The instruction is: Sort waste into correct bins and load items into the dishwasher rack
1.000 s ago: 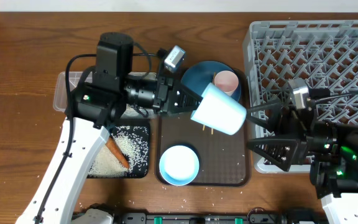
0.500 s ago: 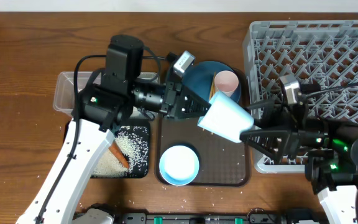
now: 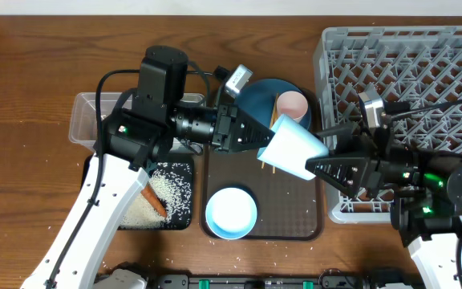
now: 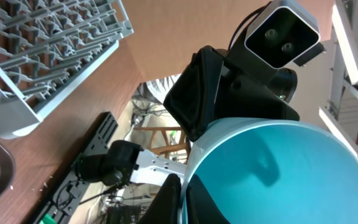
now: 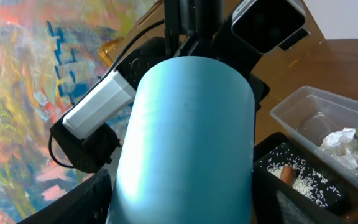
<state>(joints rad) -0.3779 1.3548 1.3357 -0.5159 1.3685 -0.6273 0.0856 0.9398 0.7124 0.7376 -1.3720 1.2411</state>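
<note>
My left gripper is holding the light blue cup's rim and should let go once my right gripper takes hold of its base [image 3: 305, 162], because the dishwasher rack [image 3: 411, 71] is on my right gripper's side.
My left gripper [image 3: 265, 143] is shut on the rim of the light blue cup [image 3: 293, 148], holding it tilted in the air over the brown serving tray [image 3: 295, 218]. The left wrist view shows the fingers [image 4: 182, 186] pinching the cup's wall [image 4: 278, 174]. My right gripper [image 3: 315, 167] is closing, with a finger on each side of the cup's base [image 5: 188, 124]. The pink cup [image 3: 293, 104] stands on the blue plate [image 3: 259, 96]. The white-blue bowl [image 3: 231, 213] sits on the serving tray. The carrot [image 3: 152, 199] and rice [image 3: 167, 189] lie in the black tray [image 3: 189, 168].
The grey dishwasher rack [image 3: 407, 64] stands at the right, behind my right arm. The clear tub [image 3: 83, 120] at the left holds the crumpled wrapper [image 5: 353, 140]. Chopstick ends [image 3: 265, 167] poke out under the held cup. Loose rice grains lie on the table's front edge.
My left gripper has carried the cup a little to the right. My right gripper has moved left, up to the cup, and its open fingers now flank the base.
</note>
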